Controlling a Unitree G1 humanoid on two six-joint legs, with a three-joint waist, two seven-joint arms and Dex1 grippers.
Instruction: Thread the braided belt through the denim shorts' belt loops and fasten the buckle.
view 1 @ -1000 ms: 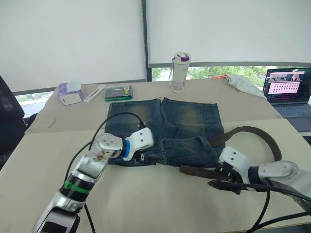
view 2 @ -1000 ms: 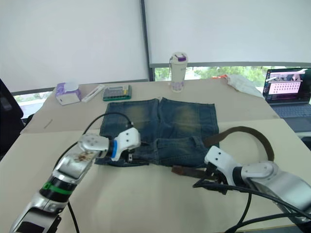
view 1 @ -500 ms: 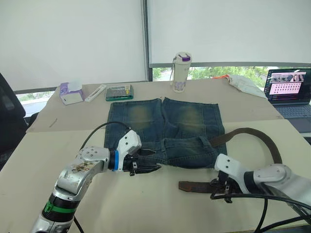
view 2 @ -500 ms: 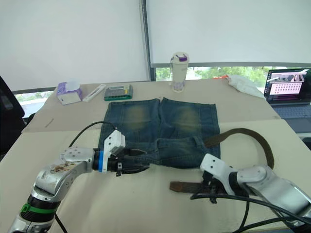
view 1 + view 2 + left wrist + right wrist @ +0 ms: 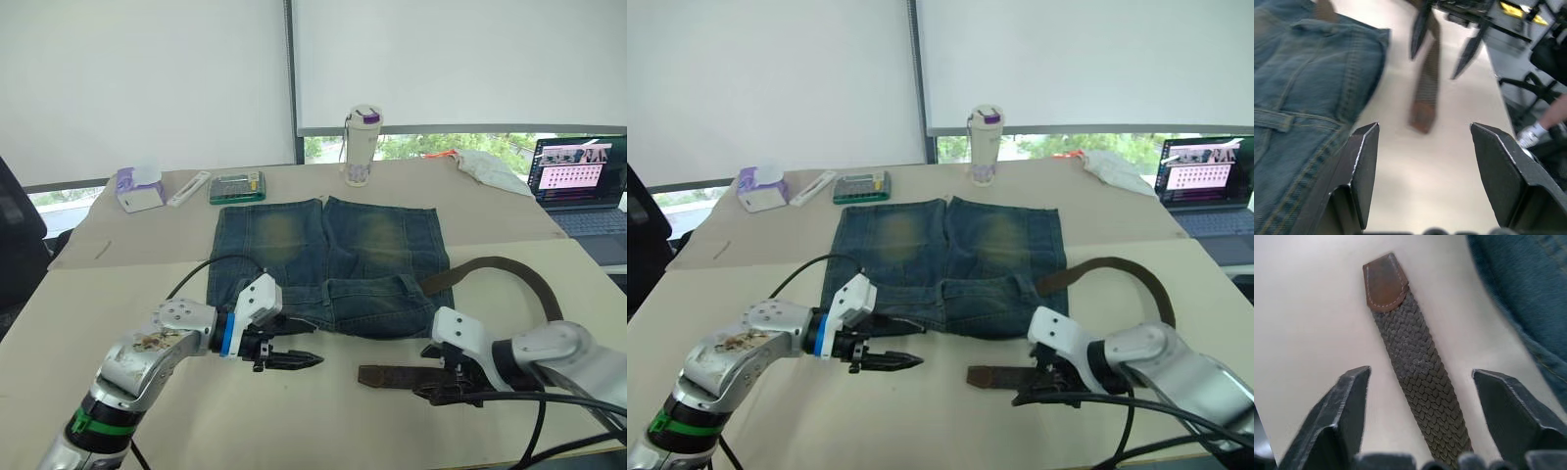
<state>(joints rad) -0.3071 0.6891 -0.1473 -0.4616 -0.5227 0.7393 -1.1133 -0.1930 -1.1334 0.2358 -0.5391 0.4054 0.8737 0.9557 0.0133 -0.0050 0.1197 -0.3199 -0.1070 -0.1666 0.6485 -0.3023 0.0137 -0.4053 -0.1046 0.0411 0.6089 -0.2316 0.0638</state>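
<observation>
My gripper will make the denim shorts slide and turn along when it pulls the braided belt, because the belt runs into the waistband of the shorts and they lie loose.
The denim shorts lie flat mid-table, waistband toward me; the belt loops are too small to make out. The braided belt curves from the shorts' right side around to my right arm. Its leather-tipped end rests on bare table just in front of the shorts. My right gripper is open, its fingers straddling the belt without touching it. The left gripper hovers open over the table by the waistband's left part, pointing at the belt tip. The buckle is hidden.
Along the far edge stand a white bottle with a purple lid, a green case of small tools with a clear lid, a white remote and a tissue box. An open laptop and a white bag sit far right.
My left gripper came off the shorts' left waistband and now hovers over bare table in front of it. The belt's end has slid nearer to me, away from the shorts.
</observation>
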